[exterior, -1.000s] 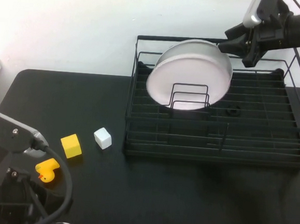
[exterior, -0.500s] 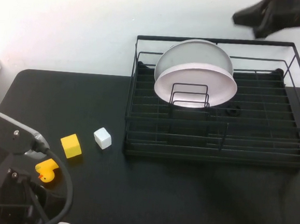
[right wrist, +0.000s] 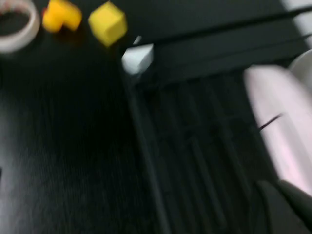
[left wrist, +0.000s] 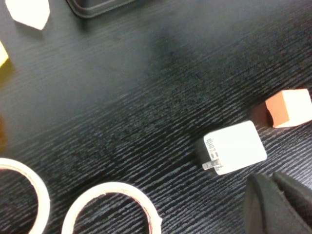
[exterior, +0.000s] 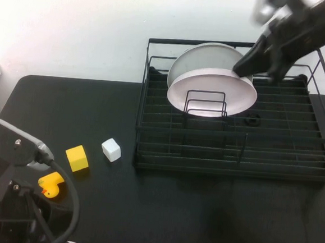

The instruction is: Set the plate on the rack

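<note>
Next, my right gripper eases the pinkish-white plate back toward the grey-white plate [exterior: 204,55] before it lifts away, because the pinkish-white plate's upper rim [exterior: 208,71] leans forward over the small loops.
The pinkish-white plate [exterior: 213,90] stands on edge in the black wire rack [exterior: 272,155], leaning behind the small upright loops [exterior: 206,105]. A grey-white plate [exterior: 204,54] leans just behind it. My right gripper [exterior: 246,61] hovers at the plate's upper right rim, fingers together and empty. In the right wrist view the plate [right wrist: 278,126] lies beside the right gripper [right wrist: 277,185], over the rack's slats [right wrist: 195,161]. My left gripper [left wrist: 269,179] is shut and empty, raised well above the table at the front left.
A yellow cube [exterior: 77,158], a white cube [exterior: 111,149] and a yellow duck [exterior: 51,184] lie left of the rack. Under the left wrist lie a white charger [left wrist: 234,147], an orange block [left wrist: 290,108] and tape rolls [left wrist: 112,207].
The right gripper let go of the plate's rim and rose away. The plate tipped forward against the loops. The gripper has now come back down to the rim.
</note>
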You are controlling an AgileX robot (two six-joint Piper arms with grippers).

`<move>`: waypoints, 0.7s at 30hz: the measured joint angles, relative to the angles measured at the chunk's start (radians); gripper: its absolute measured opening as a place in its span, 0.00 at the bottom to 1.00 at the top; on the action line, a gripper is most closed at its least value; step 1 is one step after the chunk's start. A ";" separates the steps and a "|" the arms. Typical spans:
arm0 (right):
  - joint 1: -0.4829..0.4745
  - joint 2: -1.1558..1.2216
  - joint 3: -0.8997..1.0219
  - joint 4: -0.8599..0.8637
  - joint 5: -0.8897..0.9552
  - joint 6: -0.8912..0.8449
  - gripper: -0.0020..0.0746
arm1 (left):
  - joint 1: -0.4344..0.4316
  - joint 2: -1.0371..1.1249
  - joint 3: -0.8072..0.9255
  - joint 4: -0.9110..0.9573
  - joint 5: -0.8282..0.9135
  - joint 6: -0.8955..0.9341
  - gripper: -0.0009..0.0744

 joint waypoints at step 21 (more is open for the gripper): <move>0.078 0.162 0.009 -0.081 -0.399 0.115 0.02 | 0.000 0.000 0.000 0.043 0.026 0.037 0.01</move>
